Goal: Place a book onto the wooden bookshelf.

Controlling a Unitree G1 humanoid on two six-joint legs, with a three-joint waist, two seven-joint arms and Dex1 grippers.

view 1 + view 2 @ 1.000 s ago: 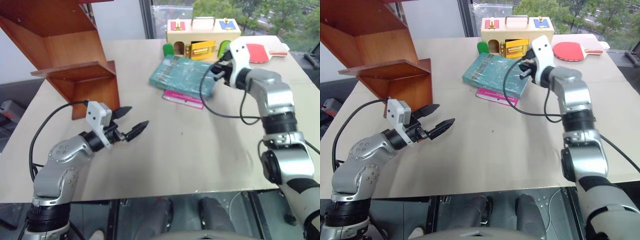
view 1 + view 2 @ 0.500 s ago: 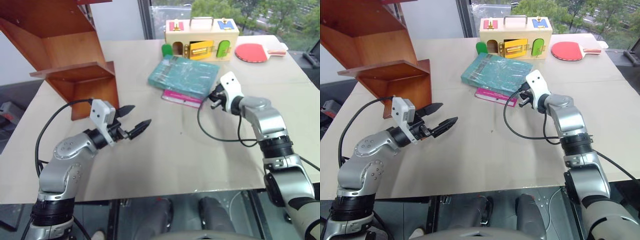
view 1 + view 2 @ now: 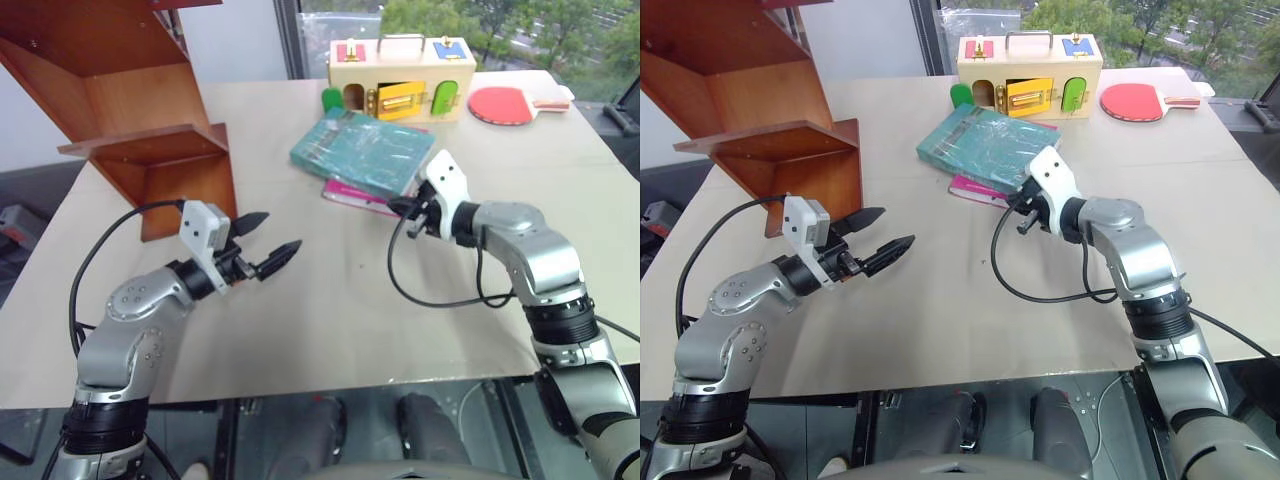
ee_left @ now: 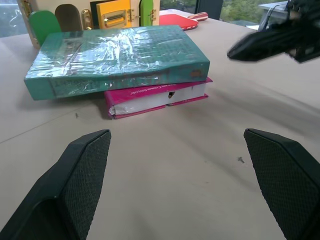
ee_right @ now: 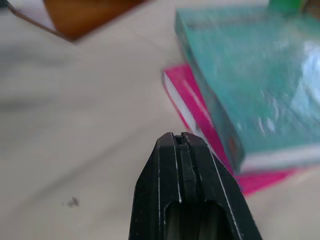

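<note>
Next, my right gripper will move from the book's near corner (image 3: 398, 194) onto its top (image 3: 431, 147) and drag it nearer, since the book lies beyond my left gripper.
The book (image 3: 365, 153), thick and teal-green, lies flat on a thinner pink book (image 3: 350, 196) at the table's far middle. The wooden bookshelf (image 3: 130, 110) stands at the far left, its shelves open. My right gripper (image 3: 396, 207) is shut and holds nothing. Its tip hovers just off the near right corner of the two stacked books, pointing left; the wrist view shows the shut fingers (image 5: 178, 150) short of the pink book (image 5: 195, 105). My left gripper (image 3: 280, 232) hangs open and empty over bare table near the shelf's foot, pointing toward the book (image 4: 120, 57).
A pale yellow box with coloured doors (image 3: 402, 70) stands behind the books, with a red paddle (image 3: 510, 103) to its right. A black cable (image 3: 430, 295) loops under my right forearm. Bare tabletop (image 3: 340, 320) spreads between both grippers and the near edge.
My right gripper, still shut, has come back and to the left, from the book's far right side to its near right corner. The left arm has stayed where it was.
</note>
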